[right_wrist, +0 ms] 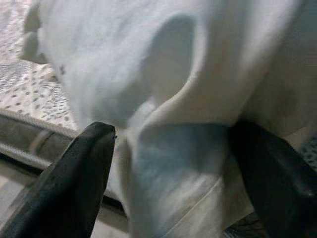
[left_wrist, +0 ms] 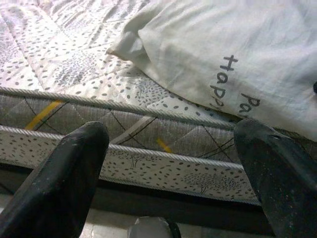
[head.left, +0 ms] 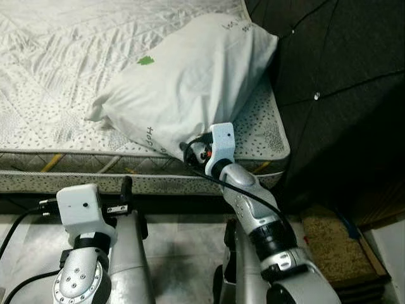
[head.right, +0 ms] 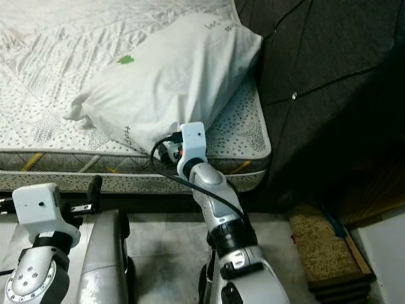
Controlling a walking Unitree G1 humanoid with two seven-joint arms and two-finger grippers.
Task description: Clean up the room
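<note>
The pillow lies at a slant with its far end (head.left: pixel 269 45) against the headboard, so the whole pillow (head.left: pixel 183 85) will turn round alongside the headboard when the robot pulls the bunched fold.
A white pillow (head.left: pixel 190 82) with a green leaf mark and grey lettering lies on the near right corner of the mattress (head.left: pixel 57 82). My right gripper (right_wrist: pixel 173 173) is at the pillow's near edge, open, its black fingers (right_wrist: pixel 84 168) standing either side of a bunched fold of pillow (right_wrist: pixel 173 99) fabric. My right arm's white wrist (head.left: pixel 221 142) hides those fingers in the head views. My left gripper (left_wrist: pixel 173 163) is open low in front of the mattress side (left_wrist: pixel 148 144), holding nothing, left of the pillow (left_wrist: pixel 237 49).
A dark padded headboard (head.left: pixel 335 76) rises right of the bed. On the floor to the right lies a woven brown mat (head.left: pixel 335 247) beside a white object (head.left: pixel 392 244). Pale tiled floor (head.left: pixel 183 247) runs below the bed frame.
</note>
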